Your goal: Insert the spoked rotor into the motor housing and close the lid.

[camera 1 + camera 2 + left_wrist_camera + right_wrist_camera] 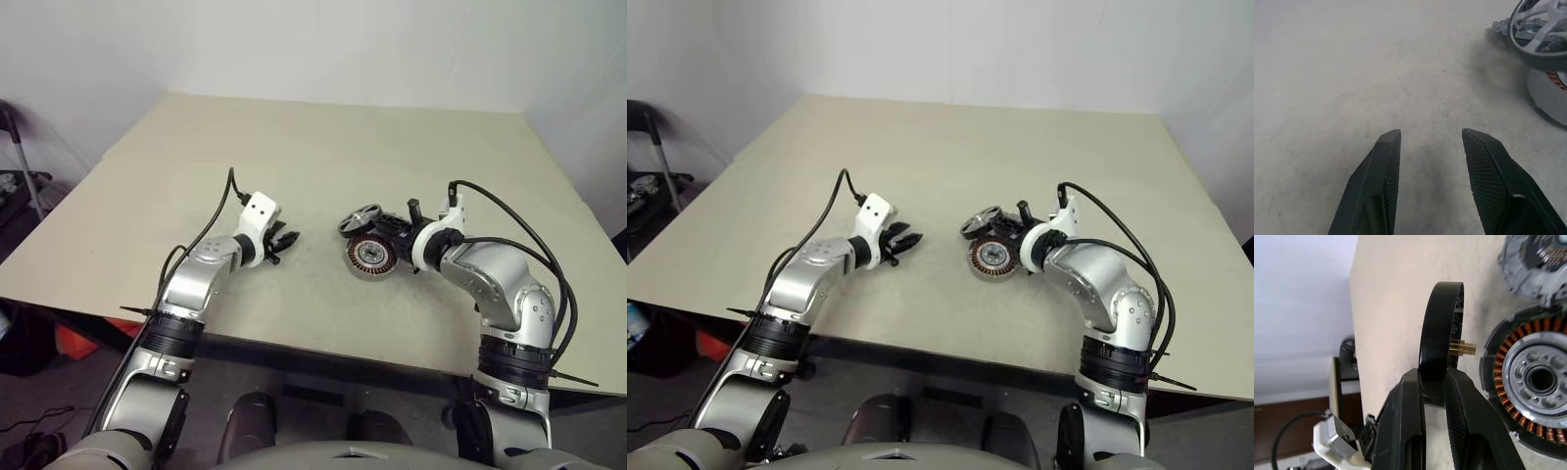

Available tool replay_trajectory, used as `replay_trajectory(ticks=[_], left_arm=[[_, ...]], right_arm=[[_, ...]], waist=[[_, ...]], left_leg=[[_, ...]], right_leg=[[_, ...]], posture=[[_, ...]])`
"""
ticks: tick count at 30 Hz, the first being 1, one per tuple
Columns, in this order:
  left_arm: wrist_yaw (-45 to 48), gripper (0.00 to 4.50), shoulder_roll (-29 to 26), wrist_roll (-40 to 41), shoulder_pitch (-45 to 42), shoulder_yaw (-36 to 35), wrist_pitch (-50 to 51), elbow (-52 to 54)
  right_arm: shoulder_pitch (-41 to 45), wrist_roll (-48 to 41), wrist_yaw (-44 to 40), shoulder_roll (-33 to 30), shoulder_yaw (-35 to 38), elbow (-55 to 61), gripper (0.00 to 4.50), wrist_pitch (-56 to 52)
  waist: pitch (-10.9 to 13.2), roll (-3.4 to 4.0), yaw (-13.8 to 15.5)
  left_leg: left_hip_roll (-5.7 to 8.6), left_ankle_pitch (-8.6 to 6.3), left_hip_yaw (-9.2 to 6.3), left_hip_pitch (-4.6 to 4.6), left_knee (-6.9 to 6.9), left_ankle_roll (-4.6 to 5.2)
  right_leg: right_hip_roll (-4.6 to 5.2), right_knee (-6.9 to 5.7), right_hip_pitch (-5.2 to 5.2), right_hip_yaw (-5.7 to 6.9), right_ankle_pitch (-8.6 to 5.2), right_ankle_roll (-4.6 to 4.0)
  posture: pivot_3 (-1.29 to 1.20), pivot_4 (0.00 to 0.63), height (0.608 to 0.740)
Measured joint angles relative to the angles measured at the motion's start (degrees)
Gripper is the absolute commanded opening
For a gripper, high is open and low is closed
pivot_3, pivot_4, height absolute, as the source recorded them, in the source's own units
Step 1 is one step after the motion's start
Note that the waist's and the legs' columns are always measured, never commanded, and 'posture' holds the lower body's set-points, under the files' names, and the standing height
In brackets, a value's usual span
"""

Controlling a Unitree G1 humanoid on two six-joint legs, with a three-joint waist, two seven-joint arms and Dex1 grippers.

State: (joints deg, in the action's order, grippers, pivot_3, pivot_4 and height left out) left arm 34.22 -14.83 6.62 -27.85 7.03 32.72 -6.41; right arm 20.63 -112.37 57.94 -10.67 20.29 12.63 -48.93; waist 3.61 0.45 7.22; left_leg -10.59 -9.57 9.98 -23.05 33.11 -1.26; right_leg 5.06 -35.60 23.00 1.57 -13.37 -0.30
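My right gripper needs to move the brass pinion over the centre hole (371, 252) before it lowers the rotor, because the spoked rotor (360, 219) is hanging tilted past the motor housing's rim.
My right gripper (1436, 377) is shut on the dark rim of the spoked rotor (1442, 323). The rotor stands on edge just off the table, and a small brass pinion sticks out of its hub side. From the head, the rotor (360, 220) hangs tilted above and behind the motor housing (370, 257). The housing lies flat with its copper windings (1508, 401) facing up. The grey notched lid (1535, 264) lies on the table just beyond the housing. My left gripper (1430, 137) is open and empty, low over bare table to the left of the parts.
The beige table (294, 147) stretches wide behind and to the left of the parts. Its front edge runs close under both arms. A dark chair and clutter (15, 186) stand on the floor off the table's left side.
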Motion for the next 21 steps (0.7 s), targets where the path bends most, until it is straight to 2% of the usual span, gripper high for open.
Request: replay_trajectory(ticks=[5, 15, 21], left_arm=[[0.4, 2.09, -0.5, -0.1, 0.2, 0.8, -0.4, -0.7], [0.8, 2.09, -0.9, -0.2, 0.0, 2.2, -1.2, -1.9], [1.2, 2.09, -1.6, -0.3, 0.0, 2.4, -1.2, -1.9]], right_arm=[[-2.6, 0.1, 1.8, 1.8, -0.2, 4.4, 0.32, 1.9], [-6.3, -0.1, 3.0, 1.6, -0.7, 7.3, 0.32, 4.0], [-10.0, -0.1, -0.7, 2.7, 1.5, 7.9, 0.32, 4.7]], waist=[[0.0, 0.0, 0.0], [0.0, -0.01, 0.0], [-0.1, -0.02, 0.0]], left_leg=[[0.0, 0.0, -0.01, 0.0, 0.01, 0.0], [0.0, 0.01, -0.01, 0.01, 0.05, -0.01], [0.0, 0.01, -0.02, 0.0, 0.09, -0.01]], right_leg=[[0.0, -0.02, 0.03, 0.0, -0.01, 0.01], [0.01, -0.06, 0.02, -0.01, -0.06, 0.13], [0.01, -0.08, 0.01, -0.01, -0.16, 0.32]], posture=[[0.0, 0.0, 0.74], [0.0, 0.0, 0.74], [0.0, 0.0, 0.74]])
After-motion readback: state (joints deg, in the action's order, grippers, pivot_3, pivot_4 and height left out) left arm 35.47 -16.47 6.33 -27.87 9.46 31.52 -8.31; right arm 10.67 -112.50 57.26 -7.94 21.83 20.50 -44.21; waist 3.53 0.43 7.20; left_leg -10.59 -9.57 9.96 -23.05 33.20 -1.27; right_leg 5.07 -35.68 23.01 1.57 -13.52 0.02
